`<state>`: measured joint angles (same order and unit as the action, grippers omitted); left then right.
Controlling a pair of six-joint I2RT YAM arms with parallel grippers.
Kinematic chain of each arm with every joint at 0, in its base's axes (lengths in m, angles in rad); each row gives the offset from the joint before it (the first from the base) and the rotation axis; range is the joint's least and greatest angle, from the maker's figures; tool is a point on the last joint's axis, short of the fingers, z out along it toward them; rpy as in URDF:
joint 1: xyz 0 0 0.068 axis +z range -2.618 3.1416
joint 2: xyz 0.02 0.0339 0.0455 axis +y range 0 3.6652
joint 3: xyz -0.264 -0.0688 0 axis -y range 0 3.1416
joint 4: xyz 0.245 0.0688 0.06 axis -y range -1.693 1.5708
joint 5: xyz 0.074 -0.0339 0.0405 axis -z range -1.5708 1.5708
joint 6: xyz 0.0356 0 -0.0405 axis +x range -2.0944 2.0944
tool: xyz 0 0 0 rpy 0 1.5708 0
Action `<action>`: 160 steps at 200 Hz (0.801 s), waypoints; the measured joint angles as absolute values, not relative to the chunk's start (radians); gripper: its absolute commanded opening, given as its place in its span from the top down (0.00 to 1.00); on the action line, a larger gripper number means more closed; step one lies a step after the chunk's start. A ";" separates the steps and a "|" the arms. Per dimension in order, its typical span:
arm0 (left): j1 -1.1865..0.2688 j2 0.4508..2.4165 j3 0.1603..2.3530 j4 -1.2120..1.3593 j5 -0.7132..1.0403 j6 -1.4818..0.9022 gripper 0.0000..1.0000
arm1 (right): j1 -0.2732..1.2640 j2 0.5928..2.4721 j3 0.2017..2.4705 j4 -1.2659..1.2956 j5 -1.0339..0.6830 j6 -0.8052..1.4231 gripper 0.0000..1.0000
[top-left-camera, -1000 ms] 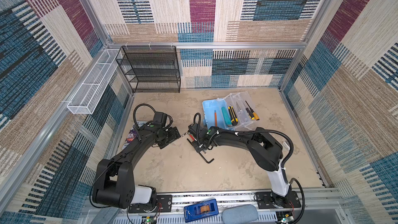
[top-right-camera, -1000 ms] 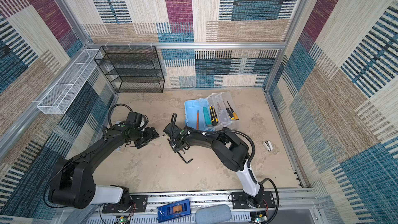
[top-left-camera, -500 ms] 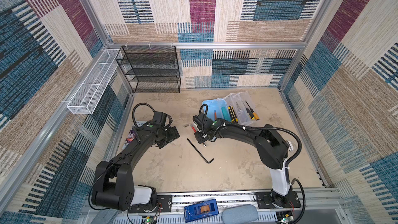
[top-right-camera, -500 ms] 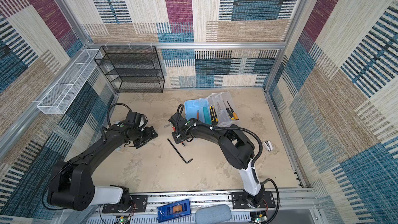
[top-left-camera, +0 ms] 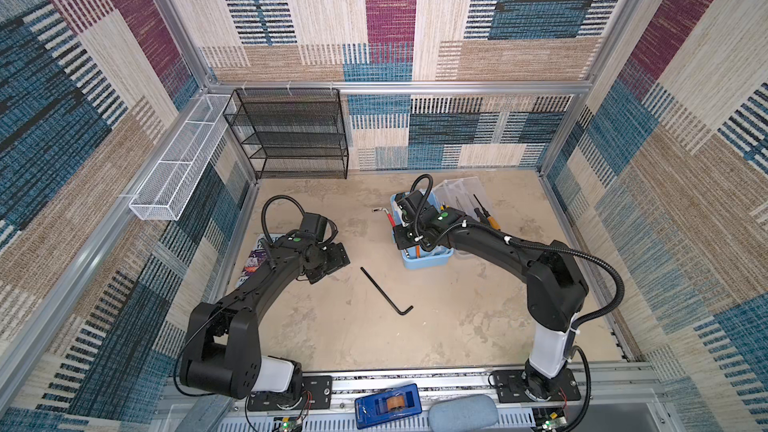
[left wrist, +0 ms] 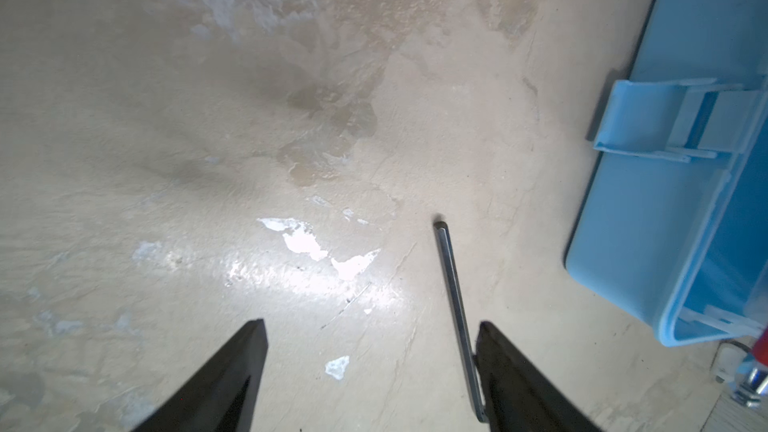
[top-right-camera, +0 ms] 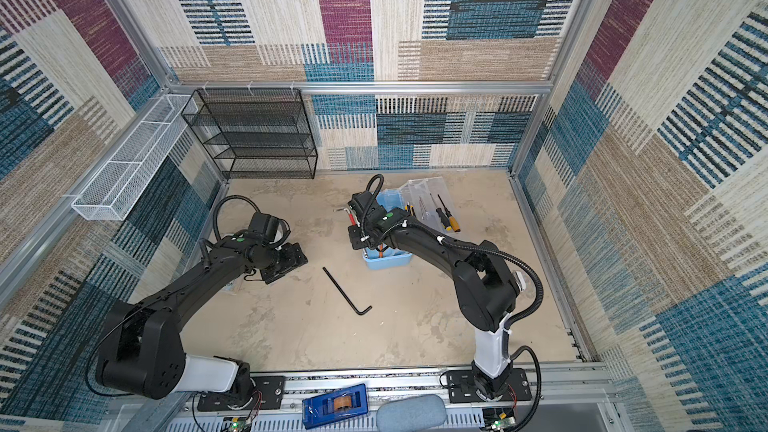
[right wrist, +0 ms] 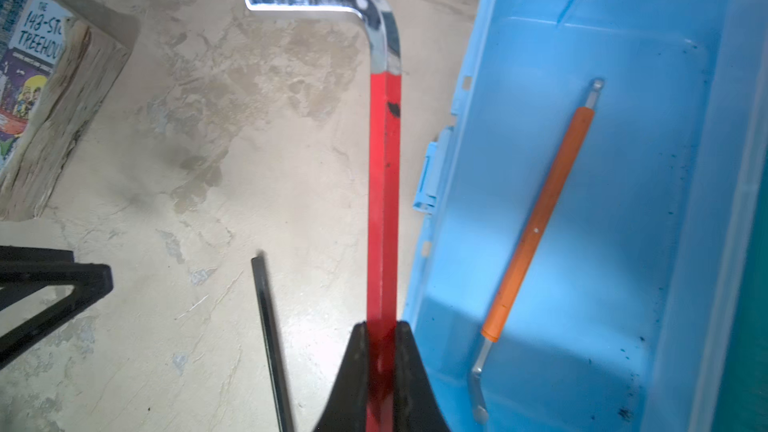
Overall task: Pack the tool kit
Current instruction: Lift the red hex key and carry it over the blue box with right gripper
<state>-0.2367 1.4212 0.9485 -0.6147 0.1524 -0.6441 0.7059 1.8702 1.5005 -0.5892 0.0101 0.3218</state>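
Observation:
The black hex key [left wrist: 454,292] is lying free and the left gripper's fingers are open across its width, so the robot should keep moving them toward its straight part [top-left-camera: 376,284] and close them there.
The pale blue case [top-left-camera: 428,261] [top-right-camera: 388,261] stands open at the back right, its clear lid [top-left-camera: 461,193] laid back with screwdrivers [top-left-camera: 484,214] on it. My right gripper [right wrist: 382,326] [top-left-camera: 400,231] is shut on a red hex key [right wrist: 384,184] [top-left-camera: 390,220], held just left of the case's rim. An orange-sleeved hex key [right wrist: 536,234] lies inside the case [right wrist: 623,160]. A black hex key [top-left-camera: 384,290] [top-right-camera: 347,290] [right wrist: 270,338] lies on the floor. My left gripper [left wrist: 370,322] [top-left-camera: 332,260] is open low over the floor, one finger beside that key [left wrist: 455,297].
An illustrated book [top-left-camera: 253,261] [right wrist: 25,76] lies by the left wall under my left arm. A black mesh rack [top-left-camera: 291,135] and a white wire basket [top-left-camera: 178,164] are at the back left. A dark blue tape dispenser [top-left-camera: 386,405] sits on the front rail.
My right gripper has risen from beside the black hex key and carried the red hex key back and right to the case's edge. The left arm has barely moved.

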 measured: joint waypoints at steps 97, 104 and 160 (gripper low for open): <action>-0.286 1.467 0.986 -0.617 0.138 -0.643 0.19 | 0.609 1.912 1.475 -0.593 -0.008 0.377 0.93; -0.286 1.469 0.987 -0.617 0.138 -0.643 0.19 | 0.606 1.919 1.471 -0.591 -0.009 0.381 0.93; -0.301 1.486 0.991 -0.617 0.138 -0.641 0.20 | 0.595 1.937 1.452 -0.561 -0.019 0.411 0.92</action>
